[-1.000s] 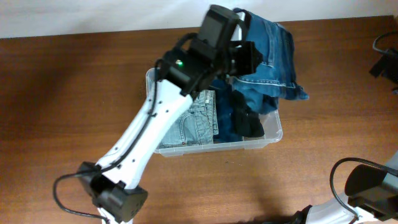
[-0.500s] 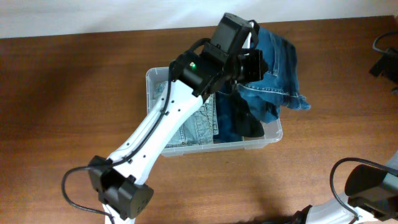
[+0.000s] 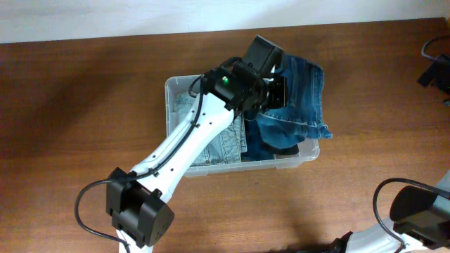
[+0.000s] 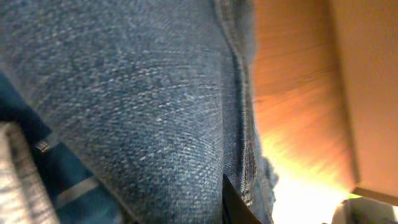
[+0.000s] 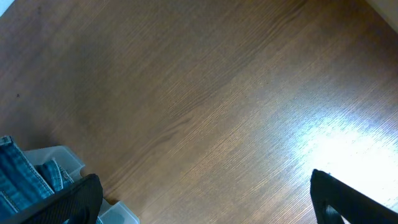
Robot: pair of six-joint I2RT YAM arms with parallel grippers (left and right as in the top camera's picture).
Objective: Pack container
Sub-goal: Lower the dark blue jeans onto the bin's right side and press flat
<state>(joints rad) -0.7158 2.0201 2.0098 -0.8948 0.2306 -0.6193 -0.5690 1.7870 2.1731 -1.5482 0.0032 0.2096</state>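
The dark blue jeans' gripped end (image 3: 271,120) is over the container, so the robot's left gripper goes on pulling it toward the light-blue jeans (image 3: 228,144) until the rest is clear of the container's rim.
The container (image 3: 169,90) is a clear plastic bin at the table's middle. Folded light-blue jeans (image 3: 223,144) lie in its left half and a dark garment (image 3: 283,145) lies at its right. My left gripper (image 3: 273,88) is shut on dark blue jeans (image 3: 299,98) and holds them over the bin's right half, where they drape over the far right rim. In the left wrist view the denim (image 4: 137,106) fills the left and middle of the frame and only a sliver of one finger shows. My right gripper (image 5: 205,199) is open and empty above bare table; the container's corner (image 5: 65,155) shows at its left.
The wooden table (image 3: 84,126) lies around the bin. My right arm's base (image 3: 416,207) is at the bottom right. A black object (image 3: 434,67) sits at the right edge.
My left gripper swung right with the dark blue jeans, then came down and back. The jeans now hang lower over the bin's right half.
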